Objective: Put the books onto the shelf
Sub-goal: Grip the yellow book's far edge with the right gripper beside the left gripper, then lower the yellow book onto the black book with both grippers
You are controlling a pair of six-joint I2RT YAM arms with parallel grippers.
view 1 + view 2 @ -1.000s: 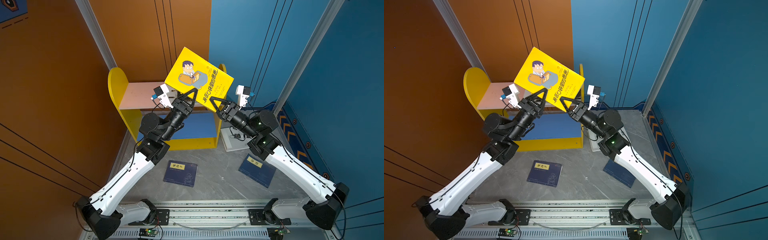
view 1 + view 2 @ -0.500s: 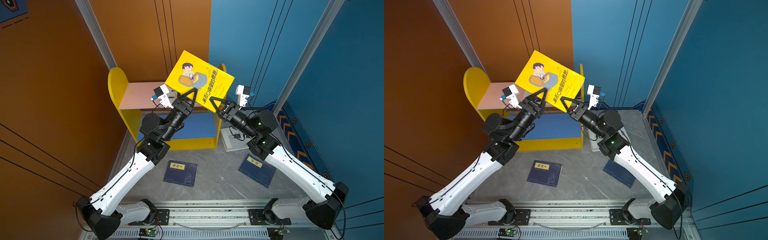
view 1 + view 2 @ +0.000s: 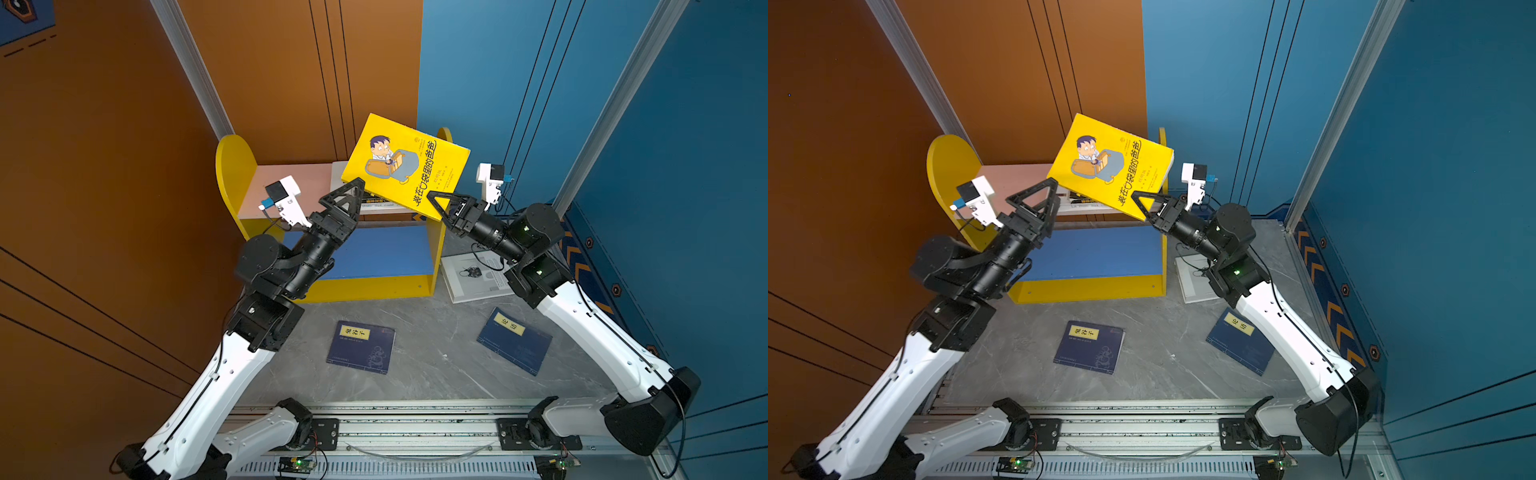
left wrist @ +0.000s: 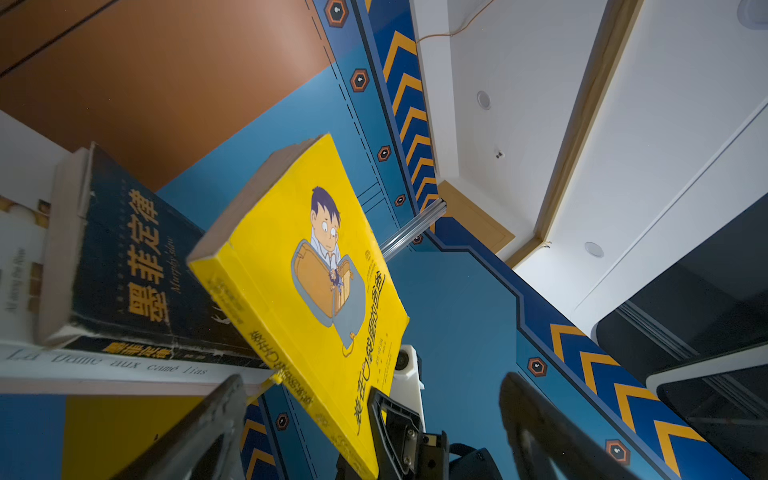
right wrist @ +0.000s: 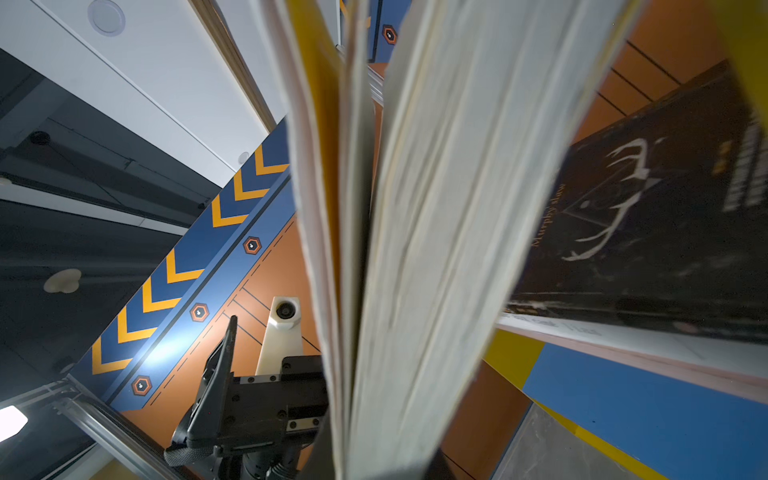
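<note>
The yellow book (image 3: pixel 406 160) is tilted over the black book, so the robot's right gripper should turn it level and the left gripper should take its free low corner (image 3: pixel 348 175) before the yellow book is lowered.
The yellow book with the cartoon man (image 3: pixel 405 166) (image 3: pixel 1108 162) hangs tilted over the shelf's (image 3: pixel 232 166) pink upper board (image 3: pixel 291 178). My right gripper (image 3: pixel 436 203) (image 3: pixel 1140 203) is shut on its lower corner; in the right wrist view its pages (image 5: pixel 415 208) fill the middle. My left gripper (image 3: pixel 353 195) (image 4: pixel 372 386) is open beside the book's other low corner, holding nothing. A black book with orange characters (image 4: pixel 124 257) lies on a white book (image 4: pixel 104 365) on the pink board. Two navy books (image 3: pixel 361 347) (image 3: pixel 515 338) lie on the floor.
A white and grey book (image 3: pixel 469 274) lies on the floor right of the shelf, under my right arm. The blue lower board (image 3: pixel 382 249) is bare. Orange and blue walls stand close behind the shelf. The arms' rail (image 3: pixel 415 428) runs along the front.
My left gripper has opened and let go of the yellow book. The right gripper stayed closed on its corner and the book shifted slightly.
</note>
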